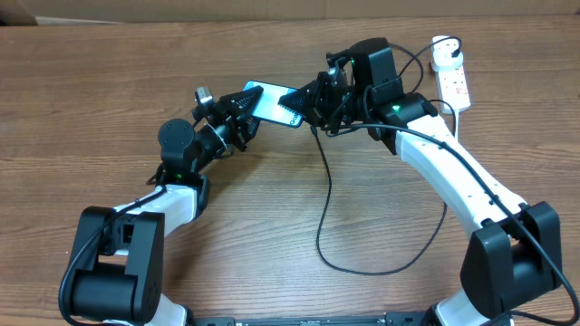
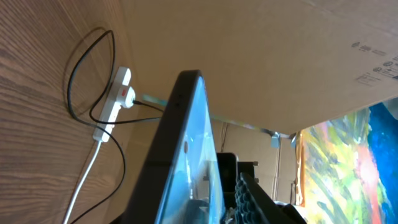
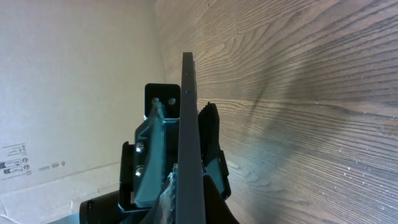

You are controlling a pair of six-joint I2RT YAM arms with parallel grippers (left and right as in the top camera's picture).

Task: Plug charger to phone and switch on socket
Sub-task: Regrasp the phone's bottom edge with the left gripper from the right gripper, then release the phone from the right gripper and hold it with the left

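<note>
My right gripper holds the phone [image 1: 270, 103] beside the loose black cable and my left gripper is still open around it, so next my left gripper needs to close on the phone before my right gripper leaves it and takes the cable's tip [image 1: 314, 131].
The phone [image 1: 270, 100], with its blue screen lit, is held off the table in my right gripper. My left gripper [image 1: 246, 101] is still open around its left end; the left wrist view shows the phone [image 2: 186, 143] edge-on between the jaws [image 2: 208, 199]. My right gripper [image 1: 304, 107] is shut on its right end, where the phone [image 3: 189, 124] runs between the fingers [image 3: 189, 186]. The charger's black cable [image 1: 324, 208] loops over the table up to the right gripper; its tip is hidden. Its white adapter [image 1: 444, 50] sits in the socket [image 1: 456, 81] at the far right.
A cardboard wall [image 1: 272, 9] closes the back of the table. In the left wrist view the socket [image 2: 112, 109] carries the adapter [image 2: 126, 96] and trails a thick white cord [image 2: 87, 174]. The cable loop lies on the table in front of the right arm.
</note>
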